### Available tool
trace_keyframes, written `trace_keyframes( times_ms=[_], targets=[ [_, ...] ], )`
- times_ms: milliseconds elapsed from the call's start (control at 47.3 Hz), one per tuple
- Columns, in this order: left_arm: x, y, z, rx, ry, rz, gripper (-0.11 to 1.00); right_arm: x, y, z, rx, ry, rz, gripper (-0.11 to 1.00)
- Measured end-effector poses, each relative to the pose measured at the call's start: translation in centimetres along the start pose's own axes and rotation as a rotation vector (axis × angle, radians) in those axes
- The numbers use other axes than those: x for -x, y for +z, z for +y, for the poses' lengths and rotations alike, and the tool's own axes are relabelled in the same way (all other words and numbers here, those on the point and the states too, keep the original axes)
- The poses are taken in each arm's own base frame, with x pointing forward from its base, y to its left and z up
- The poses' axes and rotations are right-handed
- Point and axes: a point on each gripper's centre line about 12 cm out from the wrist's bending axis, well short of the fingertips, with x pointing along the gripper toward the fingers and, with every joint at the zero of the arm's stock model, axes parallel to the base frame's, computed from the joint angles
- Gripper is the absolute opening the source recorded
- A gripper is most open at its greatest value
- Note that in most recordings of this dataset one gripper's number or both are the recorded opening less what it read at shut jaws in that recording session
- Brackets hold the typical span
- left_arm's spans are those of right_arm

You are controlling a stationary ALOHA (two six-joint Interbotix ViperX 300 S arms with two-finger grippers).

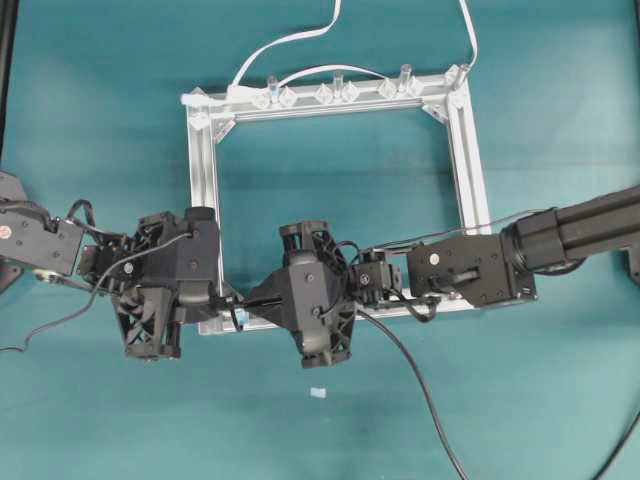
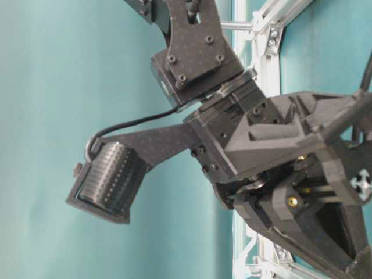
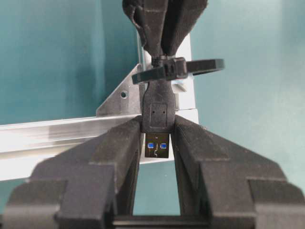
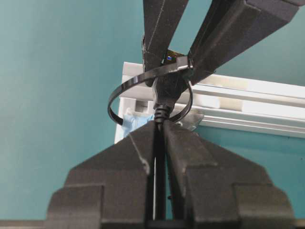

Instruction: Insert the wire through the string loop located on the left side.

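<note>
The wire [image 4: 162,113] is held tight in my right gripper just behind the zip-tie loop. My right gripper needs to open before my left gripper pulls the plug [image 3: 158,113] farther through.
The silver frame [image 1: 205,180] lies flat on the teal table, and both grippers meet at its near left corner. The loop [image 4: 114,102] [image 3: 205,64] is a thin black band at that corner, also seen from the right wrist. The wire [image 1: 410,365] trails off to the near right. Its plug [image 3: 157,114] passes through the loop. My left gripper [image 3: 157,126] is shut on the plug, a fingertip on each side. My right gripper [image 4: 159,126] is shut on the wire just behind the loop. From overhead, the left gripper [image 1: 230,305] and right gripper [image 1: 247,303] nearly touch.
White cables [image 1: 290,40] run off the frame's far rail, where several clear clips [image 1: 335,92] stand. A small white scrap [image 1: 318,392] lies on the table in front. Blue tape [image 4: 136,121] sits at the corner under the loop.
</note>
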Motion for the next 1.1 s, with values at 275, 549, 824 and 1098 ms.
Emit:
trace_keyframes(
  times_ms=[275, 549, 824, 1098],
  targets=[
    [0.0, 0.07, -0.01, 0.002, -0.001, -0.006, 0.2, 0.0, -0.02, 0.0, -0.011, 0.0, 0.002, 0.39],
    [-0.04, 0.07, -0.06, 0.0, -0.002, -0.007, 0.2, 0.02, -0.21, 0.03, -0.009, 0.002, 0.026, 0.95],
    [-0.04, 0.08, -0.01, -0.001, -0.001, -0.008, 0.2, -0.01, -0.29, 0.1, -0.009, 0.003, 0.028, 0.95],
    [0.29, 0.1, -0.03, 0.0, -0.002, -0.01, 0.2, 0.0, -0.33, 0.18, -0.008, 0.005, 0.031, 0.95]
  ],
)
